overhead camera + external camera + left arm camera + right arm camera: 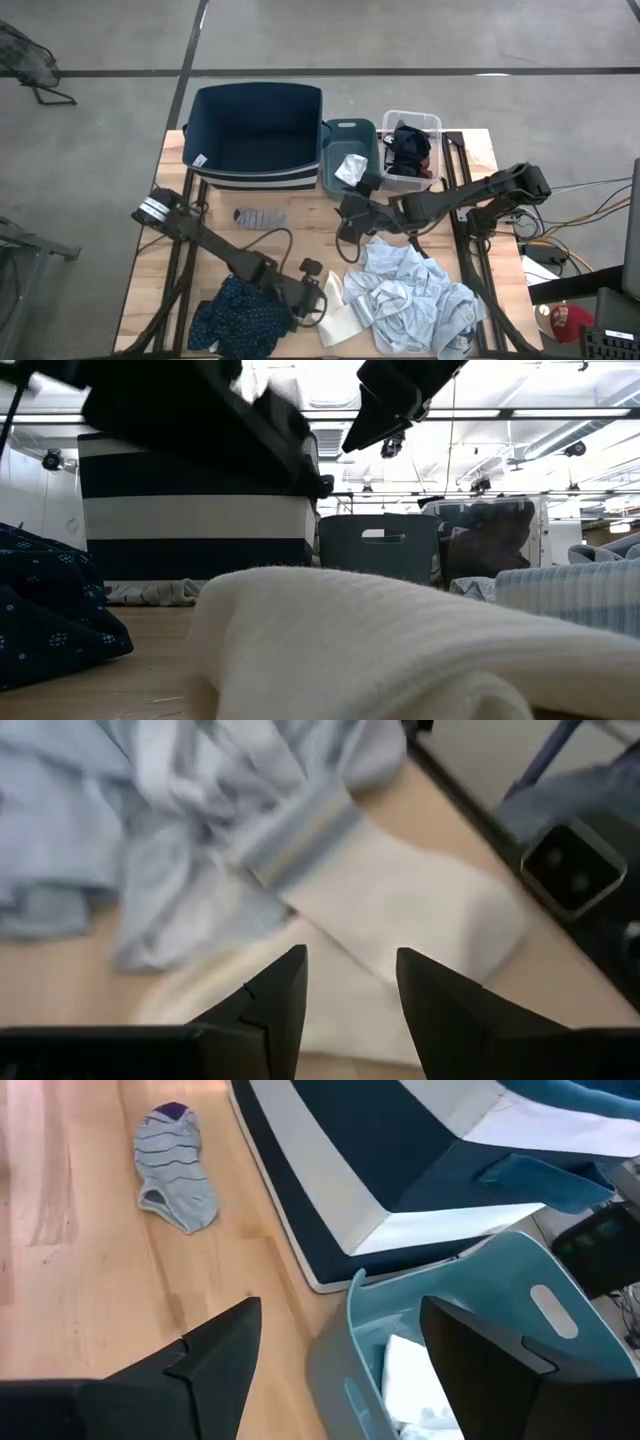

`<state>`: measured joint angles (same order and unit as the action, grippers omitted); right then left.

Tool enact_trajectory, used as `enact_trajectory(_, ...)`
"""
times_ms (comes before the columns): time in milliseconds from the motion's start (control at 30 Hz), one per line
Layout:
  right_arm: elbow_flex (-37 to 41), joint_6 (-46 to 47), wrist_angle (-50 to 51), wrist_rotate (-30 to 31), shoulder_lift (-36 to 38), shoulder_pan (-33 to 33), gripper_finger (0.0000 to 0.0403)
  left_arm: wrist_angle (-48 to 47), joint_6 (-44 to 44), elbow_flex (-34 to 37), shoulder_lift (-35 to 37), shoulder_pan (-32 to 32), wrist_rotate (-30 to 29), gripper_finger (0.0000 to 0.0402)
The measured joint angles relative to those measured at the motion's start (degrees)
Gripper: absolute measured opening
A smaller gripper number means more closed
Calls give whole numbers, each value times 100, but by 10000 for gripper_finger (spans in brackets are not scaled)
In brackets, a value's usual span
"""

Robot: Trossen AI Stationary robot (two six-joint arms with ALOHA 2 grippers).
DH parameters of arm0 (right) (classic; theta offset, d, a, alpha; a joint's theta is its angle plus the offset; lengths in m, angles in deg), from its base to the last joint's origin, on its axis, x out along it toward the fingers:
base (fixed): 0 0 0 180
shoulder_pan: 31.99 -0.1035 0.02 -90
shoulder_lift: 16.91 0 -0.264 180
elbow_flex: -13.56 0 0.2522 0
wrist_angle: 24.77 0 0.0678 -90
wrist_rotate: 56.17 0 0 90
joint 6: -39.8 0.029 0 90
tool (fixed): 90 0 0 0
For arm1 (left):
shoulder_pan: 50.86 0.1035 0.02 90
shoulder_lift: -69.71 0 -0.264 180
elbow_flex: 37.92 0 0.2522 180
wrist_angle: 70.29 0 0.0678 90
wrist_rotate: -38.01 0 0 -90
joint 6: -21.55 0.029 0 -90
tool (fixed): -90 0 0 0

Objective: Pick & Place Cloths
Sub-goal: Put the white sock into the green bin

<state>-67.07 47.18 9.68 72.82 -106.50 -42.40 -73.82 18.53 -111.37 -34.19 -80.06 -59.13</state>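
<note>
I expect the white cloth to come free and leave the light blue shirts behind when I lift, because the striped end lies on top of the shirts.
My left gripper hangs open just over a folded white cloth near the table's front edge, and I see no contact. Beside that cloth lies a heap of light blue shirts. A dark navy dotted piece lies at the front left, and a grey striped sock lies at mid-table. My right gripper is open and empty above the near edge of the teal bin, which holds a white piece.
Three bins stand along the far edge. They are a navy bin, the teal bin, and a clear bin holding black and maroon pieces. Bare wood shows around the sock. Cables and a red cap lie off the table's right side.
</note>
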Motion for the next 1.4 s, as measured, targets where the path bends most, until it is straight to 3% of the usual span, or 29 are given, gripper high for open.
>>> enact_trajectory(367,140,165,8,13,-4,-105,257,21,-853,-11,-328,-72,682,161)
enact_trajectory(933,412,458,-71,4,-7,-107,226,468,-451,-315,-990,-46,1118,157)
enact_trajectory(1100,496,637,-162,0,-7,-109,238,201,-432,-420,-966,-24,1116,117)
enact_trajectory(1267,509,635,-175,0,-11,-109,245,165,-212,-403,-955,10,1118,23)
enact_trajectory(1400,509,654,-176,1,-11,-170,235,37,-146,-426,-929,101,951,17)
